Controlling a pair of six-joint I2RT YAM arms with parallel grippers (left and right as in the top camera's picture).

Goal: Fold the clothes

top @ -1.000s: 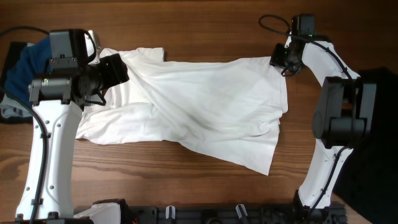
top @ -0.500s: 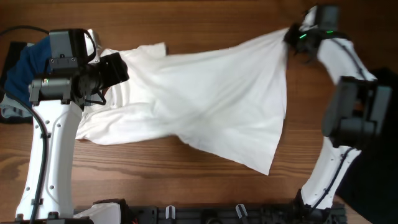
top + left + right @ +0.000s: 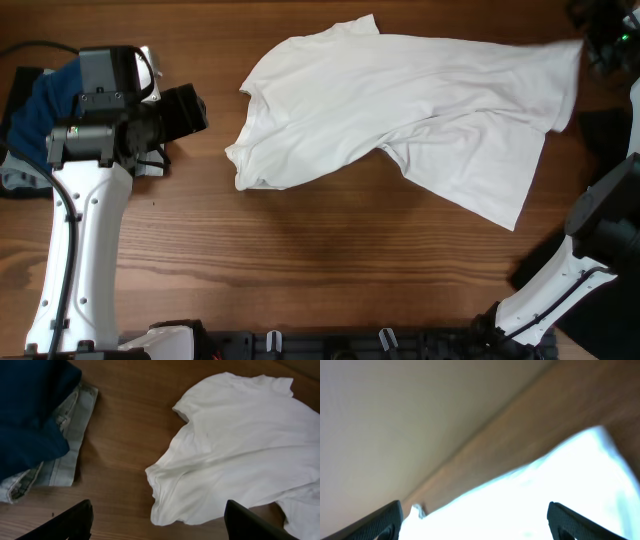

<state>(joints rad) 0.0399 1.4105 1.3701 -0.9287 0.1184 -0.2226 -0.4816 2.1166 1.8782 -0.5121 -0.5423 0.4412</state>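
Observation:
The white shirt's bunched end point(image 3: 256, 162) is far away from my right gripper, so my left gripper should grab the loose folds there point(image 3: 175, 495) and raise them before folding.
The clothes in play are one large white shirt point(image 3: 400, 100), lying rumpled across the middle and right of the wooden table. Its bunched left end point(image 3: 170, 495) is in front of my left gripper point(image 3: 162, 527), apart from it. My left gripper point(image 3: 192, 110) is open with nothing between its fingers. My right gripper point(image 3: 603, 38) is at the far right top edge, blurred, beside the shirt's right corner point(image 3: 565, 70). In the right wrist view the right gripper point(image 3: 480, 522) has its fingers wide apart, with blurred white cloth point(image 3: 545, 490) showing beyond them.
A folded dark blue garment point(image 3: 30, 410) lies on a folded pale denim piece point(image 3: 70, 440) at the table's left edge, behind my left arm point(image 3: 80, 230). A dark shape point(image 3: 610, 130) sits at the right edge. Bare wood point(image 3: 320, 270) shows in front of the shirt.
My right gripper swung right and dragged the shirt across the table, away from my left gripper. Its jaws went from shut on the cloth to open. The left arm stayed put.

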